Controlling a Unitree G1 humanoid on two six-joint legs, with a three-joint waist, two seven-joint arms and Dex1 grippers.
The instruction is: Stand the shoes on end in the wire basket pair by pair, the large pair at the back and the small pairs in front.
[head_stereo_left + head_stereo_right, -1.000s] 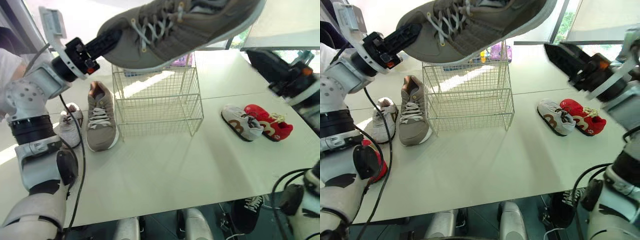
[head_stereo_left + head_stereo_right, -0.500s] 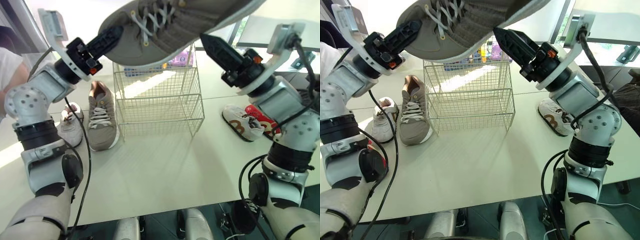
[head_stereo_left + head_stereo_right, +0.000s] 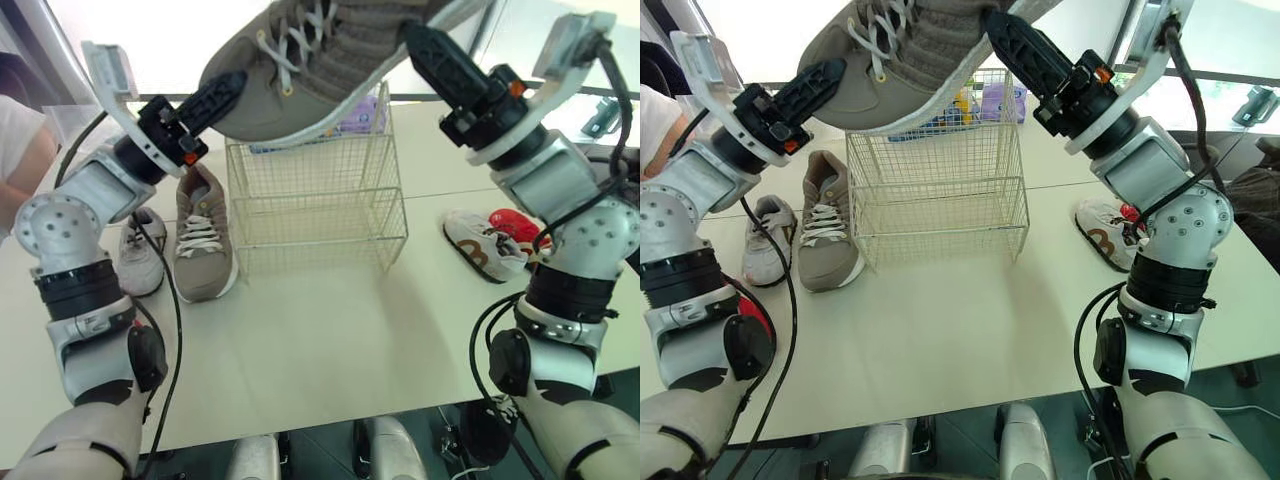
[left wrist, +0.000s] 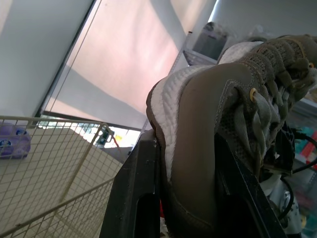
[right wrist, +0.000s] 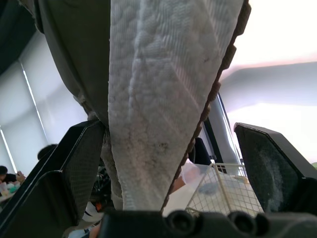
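The heel of the large taupe shoe point(image 3: 308, 72) will stick up over the basket's rim when the robot lowers the shoe toe first, because the shoe is longer than the wire basket's depth point(image 3: 312, 168).
A large taupe shoe point(image 3: 330, 50) with a white sole hangs in the air above the wire basket point(image 3: 320, 200). My left gripper point(image 3: 222, 90) is shut on its toe. At the heel end, my right gripper point(image 3: 430, 45) stands open, its fingers point(image 5: 74, 168) set wide on either side of the sole. The matching large shoe point(image 3: 203, 235) lies flat on the table just left of the basket. A small pale shoe point(image 3: 140, 250) lies beside it. To the right of the basket lie a small grey-and-white shoe point(image 3: 480, 245) and a small red shoe point(image 3: 525, 232).
The basket stands at the middle of the white table point(image 3: 330, 340), with purple items point(image 3: 355, 115) behind it. A person's arm point(image 3: 20, 150) is at the far left. Open table surface lies in front of the basket.
My right arm has swung in from the right and risen to the raised shoe's heel end, with its fingers now straddling the sole. The left gripper still holds the toe.
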